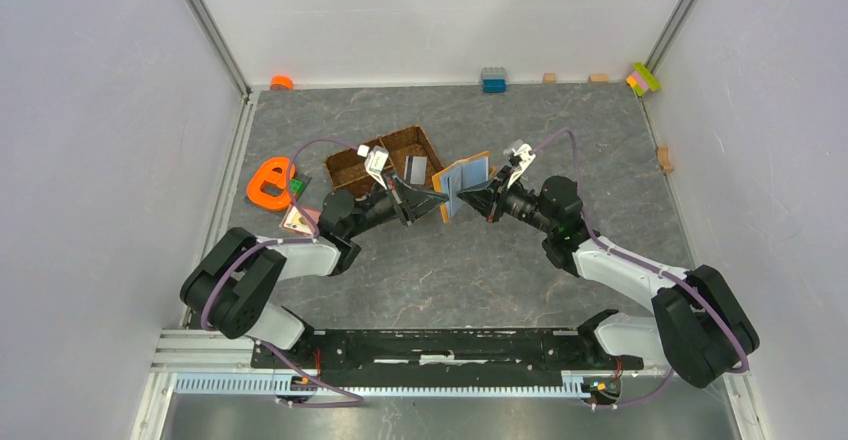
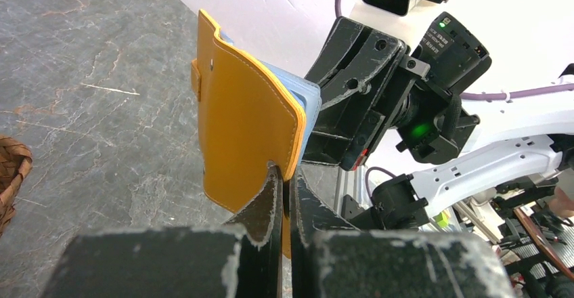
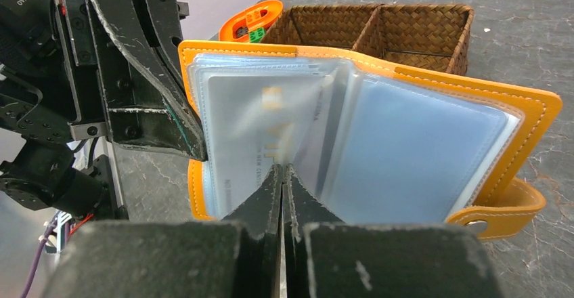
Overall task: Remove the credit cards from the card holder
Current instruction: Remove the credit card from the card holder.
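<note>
My right gripper is pinching the sleeve by the card holder's fold, and the credit card is deep inside. Next, I open my fingers, move back and come up to the credit card's lower edge.
The orange-tan card holder hangs open above the table between my two grippers. My left gripper is shut on the side edge of its orange cover. In the right wrist view the pale blue-grey sleeves fan open, and a pale grey credit card with print shows in the left sleeve. My right gripper is shut by the card holder's fold, pinching something thin; whether it is the card, the sleeve or both is unclear. That card is still deep inside. In the top view the two grippers, left and right, meet at the holder.
A brown woven divided tray stands just behind the left gripper, with a grey flat card-like piece in it. An orange e-shaped toy lies to the left. A blue brick and coloured bricks sit along the back wall.
</note>
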